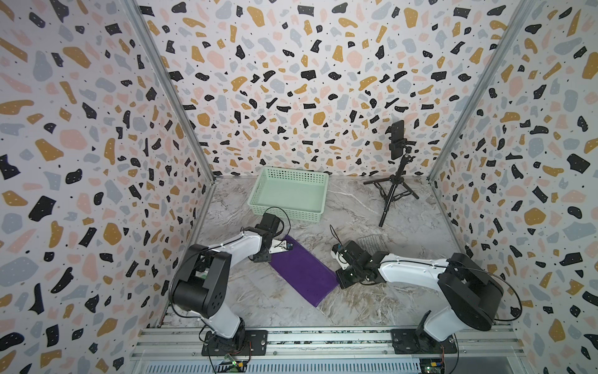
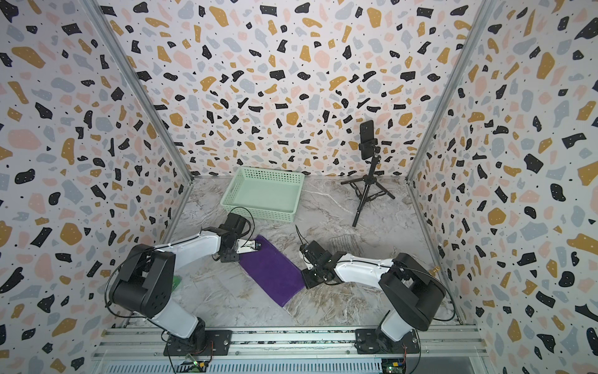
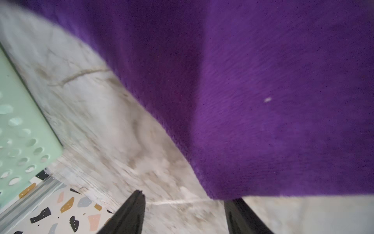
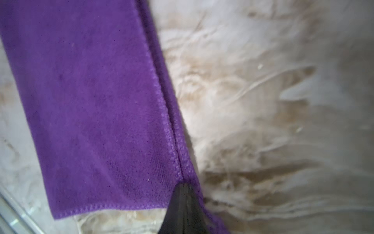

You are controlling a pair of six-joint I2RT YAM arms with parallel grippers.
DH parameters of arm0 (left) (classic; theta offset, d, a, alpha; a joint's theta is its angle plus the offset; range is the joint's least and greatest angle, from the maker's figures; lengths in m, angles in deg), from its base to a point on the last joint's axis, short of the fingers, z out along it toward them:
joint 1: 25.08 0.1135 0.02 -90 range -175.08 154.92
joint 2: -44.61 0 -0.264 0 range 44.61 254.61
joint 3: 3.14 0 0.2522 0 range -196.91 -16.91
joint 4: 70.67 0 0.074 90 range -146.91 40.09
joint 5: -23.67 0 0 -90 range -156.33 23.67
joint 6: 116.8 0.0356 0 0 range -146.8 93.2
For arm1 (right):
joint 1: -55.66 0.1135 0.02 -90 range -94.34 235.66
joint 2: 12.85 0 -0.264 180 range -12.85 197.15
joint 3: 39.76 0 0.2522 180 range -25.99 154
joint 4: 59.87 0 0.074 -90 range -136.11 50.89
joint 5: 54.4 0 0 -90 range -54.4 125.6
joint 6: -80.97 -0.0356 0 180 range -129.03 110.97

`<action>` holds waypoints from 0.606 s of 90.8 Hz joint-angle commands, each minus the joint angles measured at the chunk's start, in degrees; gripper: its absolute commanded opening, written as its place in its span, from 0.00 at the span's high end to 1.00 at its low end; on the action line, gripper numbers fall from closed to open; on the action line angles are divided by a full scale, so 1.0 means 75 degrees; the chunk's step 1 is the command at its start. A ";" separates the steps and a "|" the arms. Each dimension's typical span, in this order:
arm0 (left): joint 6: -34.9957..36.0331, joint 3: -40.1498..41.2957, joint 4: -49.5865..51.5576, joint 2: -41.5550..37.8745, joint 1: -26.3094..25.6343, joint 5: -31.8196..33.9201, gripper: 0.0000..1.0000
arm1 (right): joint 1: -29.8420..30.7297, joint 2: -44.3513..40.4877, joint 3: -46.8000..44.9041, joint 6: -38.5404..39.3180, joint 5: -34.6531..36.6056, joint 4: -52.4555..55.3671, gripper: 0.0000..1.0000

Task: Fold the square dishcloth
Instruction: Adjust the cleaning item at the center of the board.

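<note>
The doubled dishcloth (image 1: 304, 272) runs at a slant from my left gripper to my right gripper. Next, I turn it until it is straight, with my right gripper at its far end (image 1: 290, 240).
The purple dishcloth (image 1: 304, 270) (image 2: 271, 270) lies on the marble table as a long doubled strip, running from far left to near right. My left gripper (image 1: 265, 257) (image 2: 230, 255) stands at its far-left end. In the left wrist view this gripper (image 3: 186, 197) is open, with bare marble between the fingers and a corner of the dishcloth (image 3: 263, 101) overlapping one fingertip (image 3: 234, 204). My right gripper (image 1: 341, 281) (image 2: 307, 280) is at the near-right corner. In the right wrist view it (image 4: 185, 185) is shut on the stitched hem of the dishcloth (image 4: 91, 101).
A mint-green basket (image 1: 288, 212) (image 2: 259, 213) (image 3: 20, 131) stands just behind the left arm. A black tripod holding a phone (image 1: 396, 181) (image 2: 369, 181) stands at the back right. Patterned walls close in three sides of the table.
</note>
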 commanded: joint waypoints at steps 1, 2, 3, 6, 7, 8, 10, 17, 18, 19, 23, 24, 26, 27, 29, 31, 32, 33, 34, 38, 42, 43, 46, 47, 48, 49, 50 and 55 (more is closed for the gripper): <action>-0.0208 -0.0309 -0.0862 0.0125 -0.0140 -0.0039 0.33 | 0.0674 -0.0455 -0.0575 -0.0622 -0.0212 -0.0199 0.96; -0.0203 -0.0324 -0.0891 0.0158 -0.0169 -0.0066 0.33 | 0.0727 -0.0493 -0.0624 -0.0714 -0.0234 -0.0285 0.96; -0.0200 -0.0343 -0.0923 0.0186 -0.0196 -0.0086 0.32 | 0.0823 -0.0530 -0.0683 -0.0801 -0.0275 -0.0346 0.96; -0.0179 -0.0411 -0.1044 0.0268 -0.0288 -0.0093 0.31 | 0.1039 -0.0631 -0.0845 -0.1058 -0.0393 -0.0627 0.96; -0.0171 -0.0428 -0.1140 0.0312 -0.0325 -0.0082 0.31 | 0.1126 -0.0651 -0.0894 -0.1149 -0.0431 -0.0745 0.96; -0.0155 -0.0442 -0.1188 0.0351 -0.0362 -0.0064 0.31 | 0.1181 -0.0685 -0.0947 -0.1229 -0.0455 -0.0834 0.96; -0.0134 -0.0491 -0.1345 0.0436 -0.0418 -0.0037 0.31 | 0.1342 -0.0748 -0.1040 -0.1357 -0.0527 -0.1017 0.95; -0.0091 -0.0677 -0.1850 0.0741 -0.0604 0.0010 0.31 | 0.1740 -0.0958 -0.1236 -0.1779 -0.0653 -0.1544 0.92; -0.0086 -0.0702 -0.1924 0.0782 -0.0624 0.0005 0.31 | 0.1758 -0.1003 -0.1259 -0.1819 -0.0666 -0.1561 0.92; -0.0089 -0.0719 -0.1979 0.0809 -0.0646 -0.0009 0.31 | 0.1761 -0.1060 -0.1270 -0.1857 -0.0673 -0.1576 0.91; -0.0081 -0.0766 -0.2199 0.0897 -0.0749 -0.0138 0.30 | 0.1763 -0.1270 -0.1350 -0.1957 -0.0631 -0.1568 0.89; -0.0081 -0.0769 -0.2245 0.0913 -0.0773 -0.0186 0.30 | 0.1763 -0.1328 -0.1357 -0.1955 -0.0608 -0.1538 0.88; -0.0092 -0.0772 -0.2335 0.0937 -0.0820 -0.0243 0.30 | 0.1760 -0.1483 -0.1342 -0.1948 -0.0518 -0.1428 0.86; -0.0092 -0.0772 -0.2372 0.0945 -0.0843 -0.0280 0.30 | 0.1756 -0.1535 -0.1323 -0.1933 -0.0487 -0.1374 0.85; -0.0116 -0.0767 -0.2449 0.0957 -0.0878 -0.0340 0.30 | 0.1732 -0.1687 -0.1260 -0.1875 -0.0423 -0.1281 0.83; -0.0148 -0.0748 -0.2548 0.0962 -0.0925 -0.0381 0.30 | 0.1700 -0.1787 -0.1191 -0.1811 -0.0387 -0.0983 0.81; -0.0155 -0.0737 -0.2607 0.0958 -0.0943 -0.0419 0.30 | 0.1656 -0.1868 -0.1160 -0.1783 -0.0381 -0.0894 0.81; -0.0177 -0.0725 -0.2637 0.0949 -0.0963 -0.0450 0.30 | 0.1616 -0.1932 -0.1121 -0.1751 -0.0378 -0.0808 0.80; -0.0205 -0.0714 -0.2681 0.0939 -0.0979 -0.0483 0.30 | 0.1584 -0.1993 -0.1084 -0.1724 -0.0376 -0.0719 0.79; -0.0299 -0.0667 -0.2700 0.0854 -0.0995 -0.0656 0.29 | 0.1407 -0.2181 -0.0939 -0.1551 -0.0375 -0.0416 0.76; -0.0442 -0.0625 -0.2612 0.0646 -0.1001 -0.0827 0.28 | 0.0905 -0.2301 -0.0792 -0.1378 -0.0383 -0.0243 0.75; -0.0472 -0.0611 -0.2581 0.0589 -0.0992 -0.0859 0.27 | 0.0801 -0.2319 -0.0762 -0.1338 -0.0402 -0.0225 0.75; -0.0556 -0.0574 -0.2486 0.0367 -0.0956 -0.0929 0.27 | 0.0514 -0.2319 -0.0654 -0.1235 -0.0504 -0.0246 0.76; -0.0582 -0.0556 -0.2453 0.0308 -0.0940 -0.0957 0.27 | 0.0418 -0.2292 -0.0616 -0.1202 -0.0533 -0.0262 0.77; -0.0613 -0.0541 -0.2419 0.0250 -0.0915 -0.0977 0.27 | 0.0311 -0.2267 -0.0574 -0.1168 -0.0559 -0.0287 0.77; -0.0634 -0.0522 -0.2379 0.0150 -0.0891 -0.1027 0.27 | 0.0211 -0.2220 -0.0530 -0.1121 -0.0590 -0.0318 0.78; -0.0679 -0.0507 -0.2353 0.0077 -0.0855 -0.1070 0.27 | 0.0149 -0.2172 -0.0478 -0.1080 -0.0664 -0.0380 0.79; -0.0886 -0.0465 -0.1883 -0.0538 -0.0670 -0.1399 0.26 | -0.0228 -0.1790 -0.0118 -0.0880 -0.0941 -0.0645 0.82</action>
